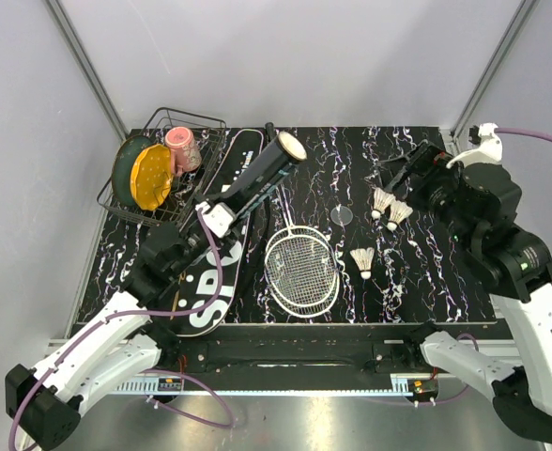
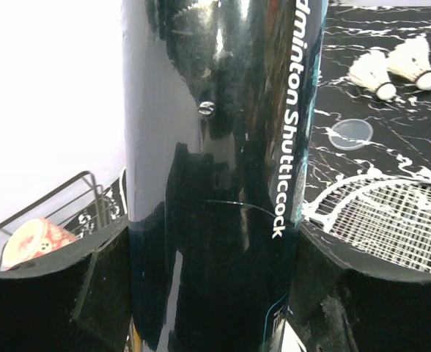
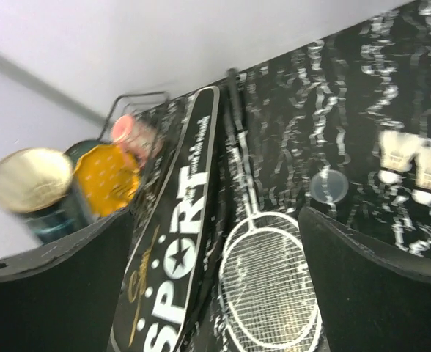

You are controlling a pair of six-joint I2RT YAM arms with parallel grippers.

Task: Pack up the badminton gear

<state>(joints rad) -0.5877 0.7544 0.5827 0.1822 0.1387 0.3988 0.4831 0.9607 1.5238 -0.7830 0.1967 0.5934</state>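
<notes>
My open right gripper keeps moving down until its fingers close around the feather end, because the shuttlecock (image 1: pixel 362 260) nearest the racket lies clear of the other two.
My left gripper (image 1: pixel 218 216) is shut on the long black tube (image 1: pixel 257 178), holding it tilted above the bag with its open end (image 1: pixel 291 146) up and to the back. In the left wrist view the tube (image 2: pixel 223 147), lettered "Shuttlecock", fills the gap between my fingers (image 2: pixel 54 293). The black "SPORT" bag (image 1: pixel 210 282) lies flat on the left. The white-strung racket (image 1: pixel 301 271) lies beside it at the middle. Three shuttlecocks (image 1: pixel 381 200) (image 1: pixel 398 214) (image 1: pixel 362 260) lie on the table at the right. My right gripper (image 1: pixel 400 174) is open and empty, raised behind them.
A wire basket (image 1: pixel 201 122) with yellow and green plates (image 1: pixel 150 177) and a pink cup (image 1: pixel 181 147) stands at the back left. A small clear lid (image 1: pixel 342 216) lies between the racket shaft and the shuttlecocks. The table (image 1: pixel 445 282) has a black marbled top.
</notes>
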